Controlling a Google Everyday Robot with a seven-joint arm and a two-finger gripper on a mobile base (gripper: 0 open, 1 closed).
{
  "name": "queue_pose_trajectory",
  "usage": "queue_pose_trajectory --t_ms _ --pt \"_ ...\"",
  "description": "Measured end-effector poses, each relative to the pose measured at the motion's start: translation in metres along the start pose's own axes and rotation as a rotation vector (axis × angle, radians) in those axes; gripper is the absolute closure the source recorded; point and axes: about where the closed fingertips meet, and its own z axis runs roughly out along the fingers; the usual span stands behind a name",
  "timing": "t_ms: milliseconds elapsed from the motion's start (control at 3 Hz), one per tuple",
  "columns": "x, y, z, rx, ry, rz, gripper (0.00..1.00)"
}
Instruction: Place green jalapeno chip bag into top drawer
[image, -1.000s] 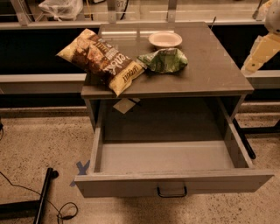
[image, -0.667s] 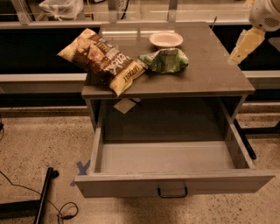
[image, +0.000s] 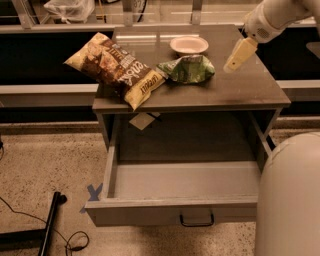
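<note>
The green jalapeno chip bag (image: 198, 70) will stick out to the side and hold its shape when I carry it by one end, because the puffed middle (image: 188, 68) bulges.
The green jalapeno chip bag (image: 190, 69) lies crumpled on the grey table top (image: 250, 87), near its middle, just in front of a white bowl. The top drawer (image: 150, 212) stands pulled out below the table, and its grey inside is bare. Its dark loop handle (image: 196, 220) sits at the centre of the front panel. My gripper (image: 234, 59) hangs from the white arm at the upper right. It points down and left over the table's right part, a short way right of the green bag and not touching it.
A larger brown-and-yellow chip bag (image: 116, 67) lies on the table's left part, overhanging the front edge. A white bowl (image: 189, 45) stands at the back. My white body (image: 290, 200) fills the lower right. A black pole and cable (image: 47, 230) lie on the floor at the left.
The arm and gripper have moved in from the right edge of the view, leftward and over the table toward the green bag. The bags, bowl and drawer have not moved.
</note>
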Motion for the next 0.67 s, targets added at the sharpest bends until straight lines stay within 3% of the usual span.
queue_pose_trajectory --t_ms 333,667 --pt "-0.031 0.007 0.023 -0.05 -0.067 0.027 0.0" --pt "-0.055 0.024 0.037 -0.114 -0.074 0.06 0.0"
